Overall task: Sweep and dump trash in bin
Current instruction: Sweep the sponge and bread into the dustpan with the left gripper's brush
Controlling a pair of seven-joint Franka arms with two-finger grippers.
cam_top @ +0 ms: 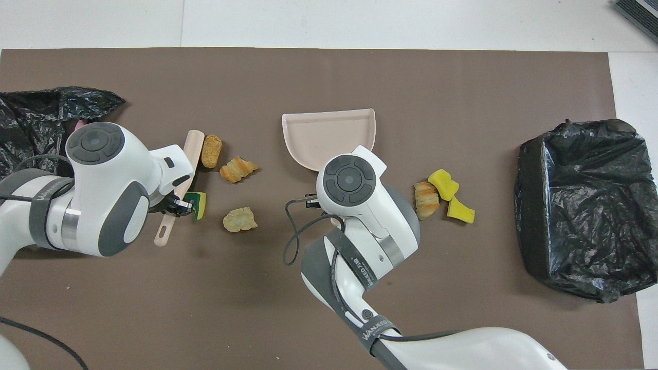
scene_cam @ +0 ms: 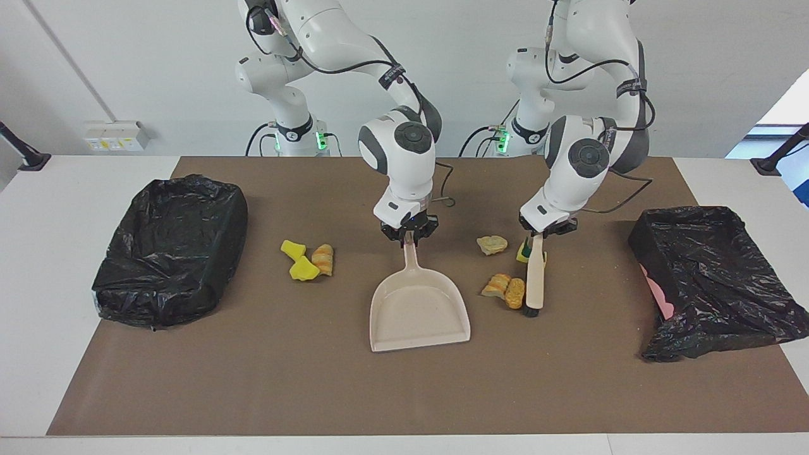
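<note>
Next, I turn the dustpan's opening toward the cream chunk (cam_top: 240, 219) with my right gripper before my left gripper sweeps, because the beige dustpan's side (cam_top: 288, 136) faces the trash by the brush.
The beige dustpan (scene_cam: 417, 313) (cam_top: 329, 136) lies mid-mat, its mouth pointing away from the robots. My right gripper (scene_cam: 409, 237) is shut on its handle. My left gripper (scene_cam: 537, 235) is shut on the beige brush (scene_cam: 535, 281) (cam_top: 194, 149), bristles down on the mat beside the pan. Against the brush lie an orange trash chunk (scene_cam: 516, 292) (cam_top: 211, 150) and a striped one (scene_cam: 496, 284), touching. A yellow-and-green chunk (scene_cam: 523, 251) (cam_top: 197, 204) is half hidden by the brush handle, and a cream chunk (scene_cam: 492, 244) lies close by.
Two yellow chunks (scene_cam: 292, 248) (scene_cam: 303, 270) and a striped one (scene_cam: 323, 259) cluster toward the right arm's end. A black-bagged bin (scene_cam: 170, 249) (cam_top: 586, 205) stands at that end. Another bin (scene_cam: 714, 278) (cam_top: 36, 113) stands at the left arm's end, showing something pink (scene_cam: 657, 297) inside.
</note>
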